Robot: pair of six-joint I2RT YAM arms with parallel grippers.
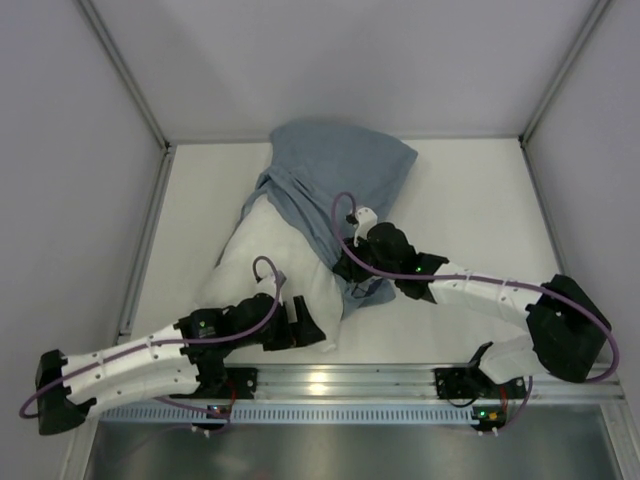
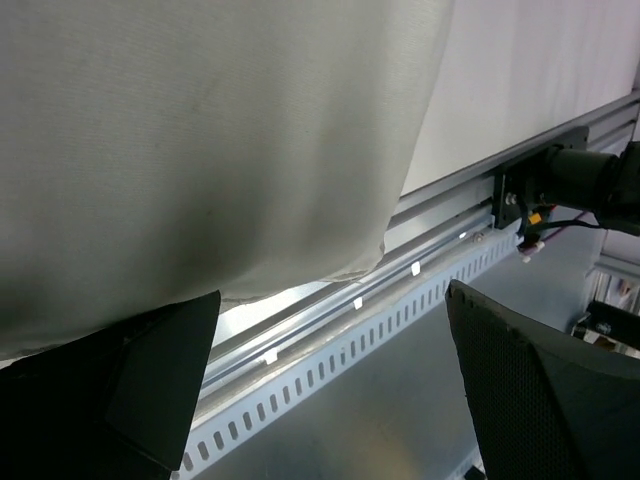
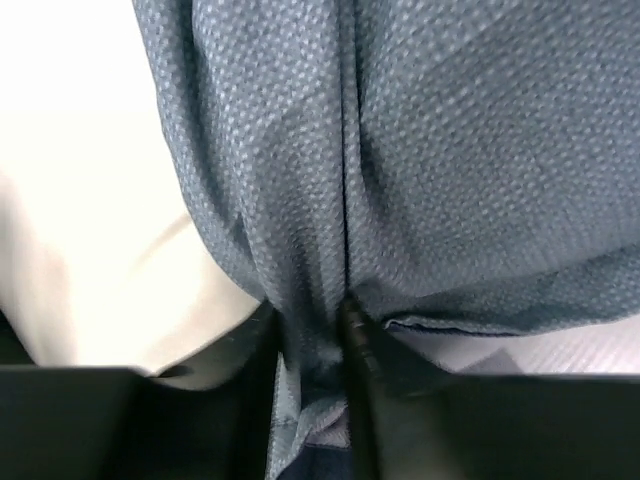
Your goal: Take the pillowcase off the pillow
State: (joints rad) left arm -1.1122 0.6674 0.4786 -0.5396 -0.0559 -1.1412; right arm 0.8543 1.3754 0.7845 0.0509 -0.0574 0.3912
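Observation:
The pillow's near corner (image 1: pixel 331 338) is loose and the pillow's far end is inside the pillowcase (image 1: pixel 290 190), so my left gripper should take hold of that near corner and pull the pillow back.
The white pillow (image 1: pixel 262 262) lies slantwise on the table, its far end still inside the blue-grey pillowcase (image 1: pixel 335 170). The pillowcase is bunched over the pillow's far right part. My right gripper (image 1: pixel 350 266) is shut on a fold of the pillowcase near its open edge; in the right wrist view the gripper (image 3: pixel 315 360) pinches the blue cloth (image 3: pixel 420 150), with the pillow (image 3: pixel 80 190) to the left. My left gripper (image 1: pixel 303 326) is open at the pillow's near corner. In the left wrist view the gripper (image 2: pixel 330 385) holds nothing, and the pillow (image 2: pixel 200 150) lies beneath its left finger (image 2: pixel 120 390).
An aluminium rail (image 1: pixel 330 385) runs along the table's near edge and shows slotted in the left wrist view (image 2: pixel 400 290). The right arm's base (image 2: pixel 585 180) stands on this rail. Grey walls close in the table at the left, back and right.

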